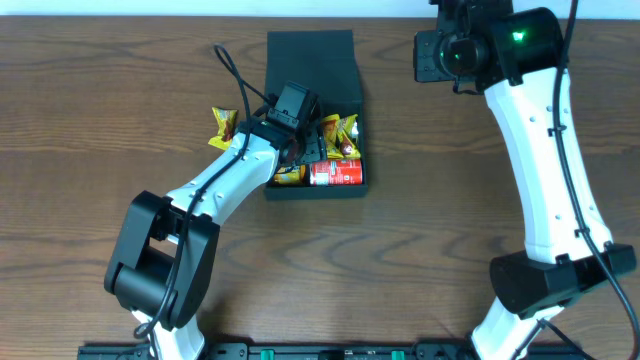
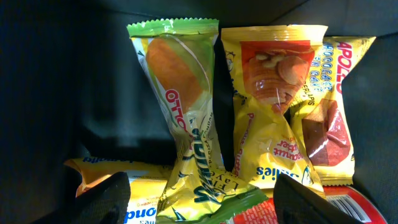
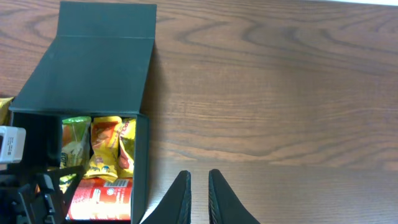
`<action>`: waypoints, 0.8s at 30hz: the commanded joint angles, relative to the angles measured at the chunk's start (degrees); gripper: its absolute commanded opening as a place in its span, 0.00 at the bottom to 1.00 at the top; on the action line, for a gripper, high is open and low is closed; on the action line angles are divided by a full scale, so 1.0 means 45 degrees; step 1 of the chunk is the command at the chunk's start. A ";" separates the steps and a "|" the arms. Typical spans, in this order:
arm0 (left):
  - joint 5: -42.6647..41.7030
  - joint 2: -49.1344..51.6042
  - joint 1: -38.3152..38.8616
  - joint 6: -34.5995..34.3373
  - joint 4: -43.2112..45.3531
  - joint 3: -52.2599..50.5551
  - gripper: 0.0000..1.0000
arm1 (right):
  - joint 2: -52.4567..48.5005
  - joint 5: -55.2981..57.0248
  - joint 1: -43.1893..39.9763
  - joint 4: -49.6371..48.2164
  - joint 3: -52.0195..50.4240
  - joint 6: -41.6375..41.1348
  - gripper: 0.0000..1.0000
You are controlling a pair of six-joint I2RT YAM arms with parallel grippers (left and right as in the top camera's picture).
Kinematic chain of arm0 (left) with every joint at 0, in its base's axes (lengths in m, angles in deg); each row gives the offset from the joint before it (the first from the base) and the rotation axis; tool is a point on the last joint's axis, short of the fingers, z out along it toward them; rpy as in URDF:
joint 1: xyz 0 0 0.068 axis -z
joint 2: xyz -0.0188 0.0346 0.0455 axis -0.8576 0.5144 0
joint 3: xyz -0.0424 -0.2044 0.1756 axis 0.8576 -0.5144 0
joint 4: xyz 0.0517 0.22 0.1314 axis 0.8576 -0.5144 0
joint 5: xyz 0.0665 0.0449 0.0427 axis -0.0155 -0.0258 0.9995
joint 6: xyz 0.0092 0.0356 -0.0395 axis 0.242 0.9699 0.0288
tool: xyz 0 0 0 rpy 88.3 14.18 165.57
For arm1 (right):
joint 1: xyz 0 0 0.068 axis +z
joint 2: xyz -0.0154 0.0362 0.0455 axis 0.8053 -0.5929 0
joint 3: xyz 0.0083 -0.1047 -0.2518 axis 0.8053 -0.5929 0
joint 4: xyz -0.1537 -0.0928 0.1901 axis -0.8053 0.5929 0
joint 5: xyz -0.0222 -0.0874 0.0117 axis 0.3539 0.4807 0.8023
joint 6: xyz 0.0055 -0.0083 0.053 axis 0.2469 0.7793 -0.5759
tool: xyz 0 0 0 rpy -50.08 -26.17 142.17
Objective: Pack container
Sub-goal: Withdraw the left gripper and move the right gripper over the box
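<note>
The green-topped packet's near end (image 2: 217,202) overlaps with the red can. My left gripper should move back out, and my right gripper should settle the packet (image 2: 186,106) into the box.
The container (image 1: 310,60) is a dark square box with its flap lid laid open toward the back; it also shows in the right wrist view (image 3: 99,62). Inside lie several yellow snack packets (image 1: 340,130) and a small red can (image 1: 335,173). My left gripper (image 1: 300,140) reaches into the box. In the left wrist view it (image 2: 202,202) is open, its fingers on either side of a green-topped yellow packet (image 2: 186,112) without pressing it. My right gripper (image 3: 199,193) is slightly open and empty above bare table, right of the box.
One yellow snack packet (image 1: 222,125) lies on the table just left of the box. In the box a peanut packet (image 2: 273,106) and a red-and-yellow packet (image 2: 329,118) lie beside the green-topped one, and another packet (image 2: 149,193) lies across the near end.
</note>
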 commanded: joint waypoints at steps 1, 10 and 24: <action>0.0000 0.0039 0.0015 0.0452 -0.0141 0.0248 0.72 | 0.0024 -0.0010 -0.0117 0.0039 0.0034 0.0097 0.11; 0.0991 -0.0015 -0.0029 0.1025 -0.2973 0.2764 0.06 | 0.0019 -0.0049 -0.0209 -0.0112 -0.0039 0.0102 0.01; 0.3283 -0.3313 -0.3118 0.0330 -0.6271 0.5518 0.06 | -0.1307 -0.3920 -0.0568 -0.1200 -0.1365 0.1297 0.02</action>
